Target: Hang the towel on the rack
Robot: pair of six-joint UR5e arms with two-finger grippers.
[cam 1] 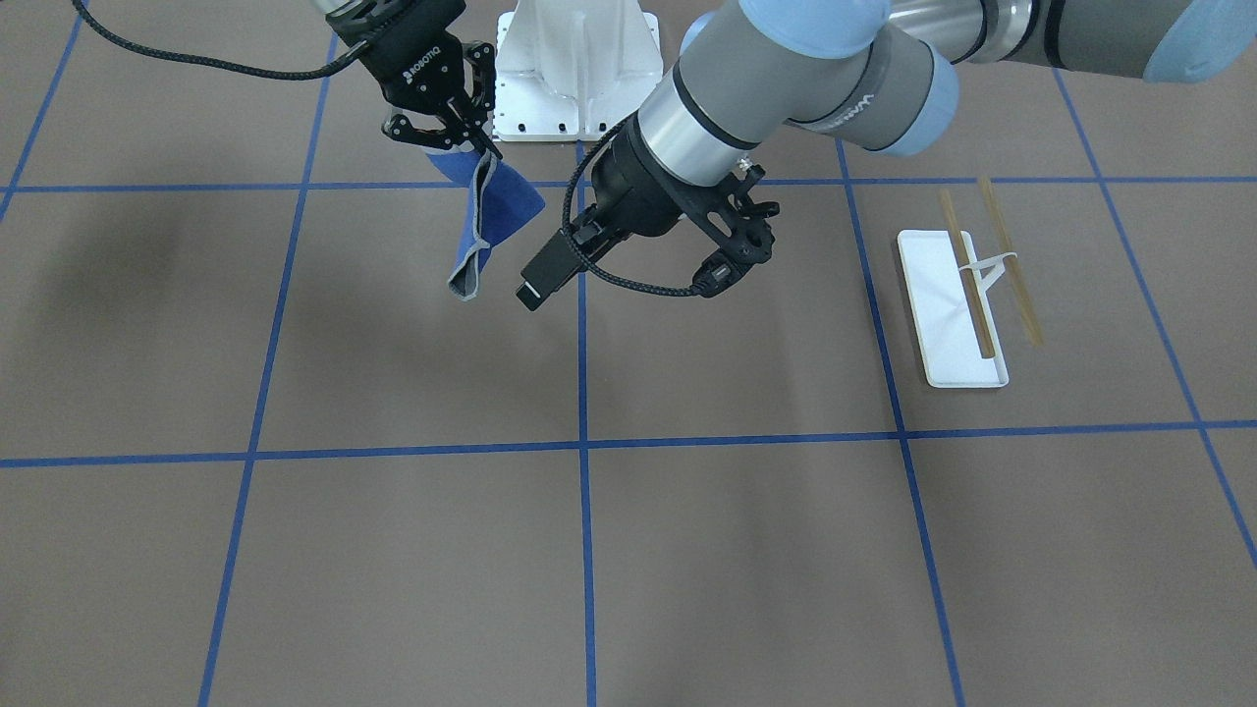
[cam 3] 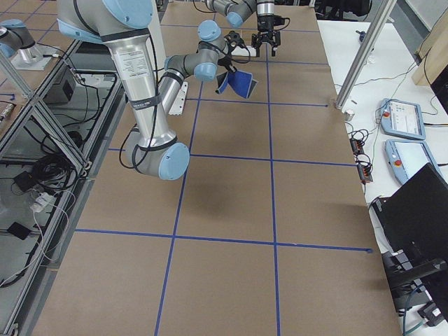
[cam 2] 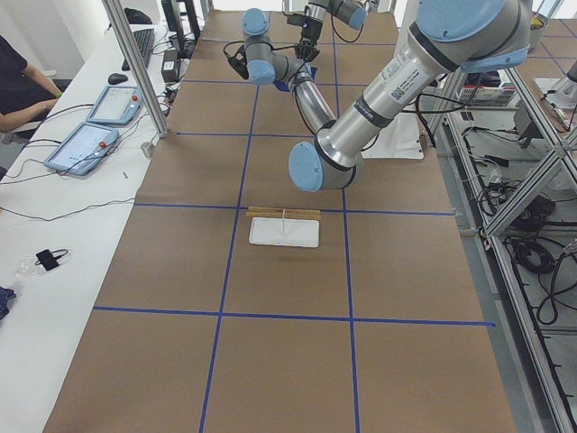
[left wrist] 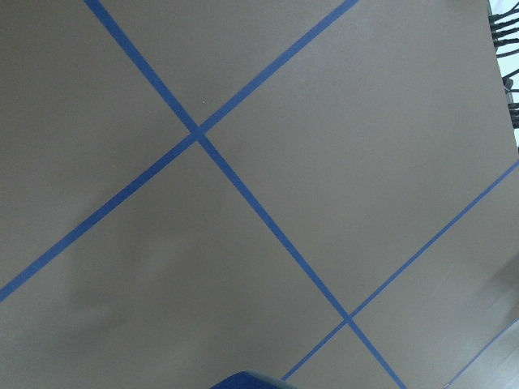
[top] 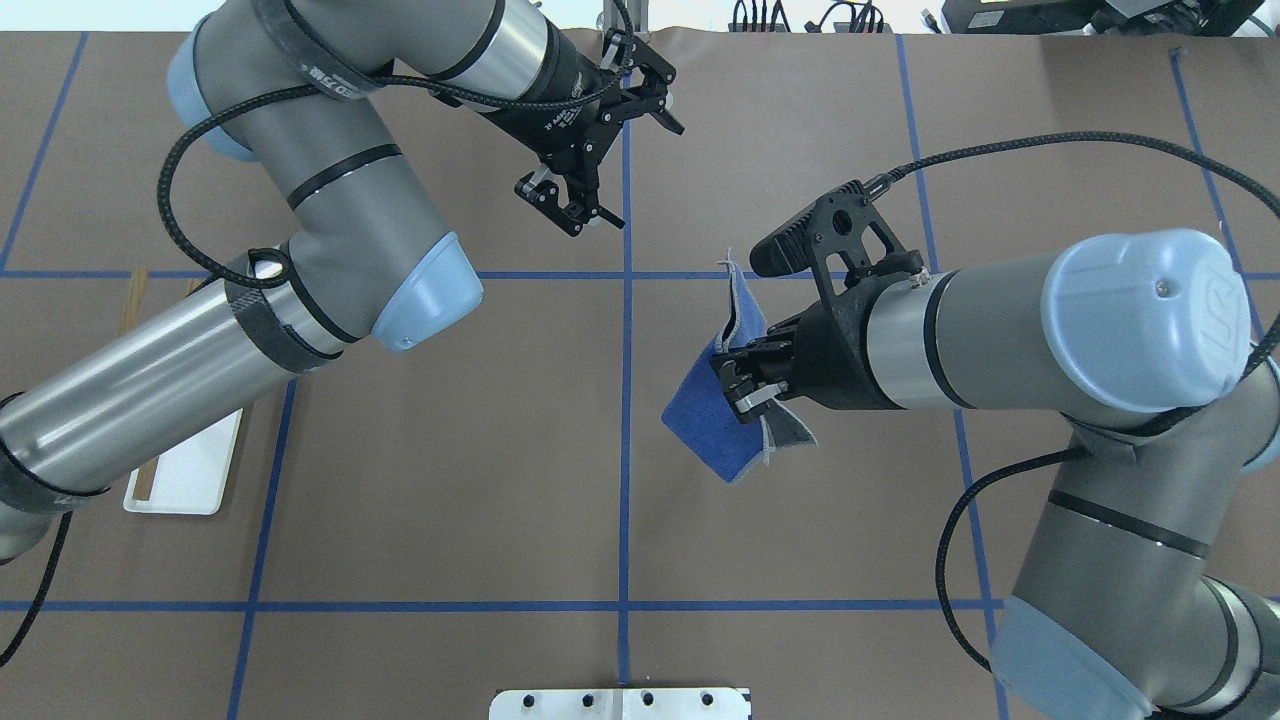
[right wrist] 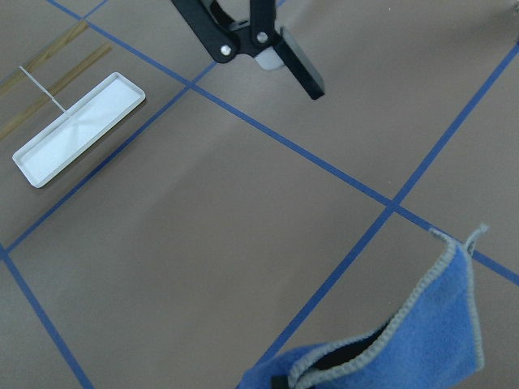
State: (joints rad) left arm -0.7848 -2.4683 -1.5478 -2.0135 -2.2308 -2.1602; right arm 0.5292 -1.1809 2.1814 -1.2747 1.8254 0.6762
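My left gripper is going to have the towel (cam 1: 509, 202) droop around it in loose flaps when I carry the towel, since its lower edge hangs in limp folds (cam 1: 473, 257).
The royal-blue towel (cam 1: 501, 206) with a grey stitched edge hangs folded from my right gripper (cam 1: 462, 137), which is shut on its upper corner above the table. It also shows in the overhead view (top: 715, 430) and the right wrist view (right wrist: 422, 356). My left gripper (cam 1: 751, 245) is open and empty, in the air beside the towel and apart from it; in the overhead view (top: 650, 178) it is on the far side of the towel. The rack (cam 1: 967, 295) stands on its white tray base (cam 1: 943, 334) off to my left, its two tan rods parallel. My left arm partly hides its base (top: 185, 470) in the overhead view.
The big white bolted pedestal (cam 1: 574, 69) stands at the robot's base between the arms. Blue tape lines (cam 1: 582, 442) grid the brown table. A side bench with tablets (cam 2: 90, 144) and an operator runs along one long side of the table.
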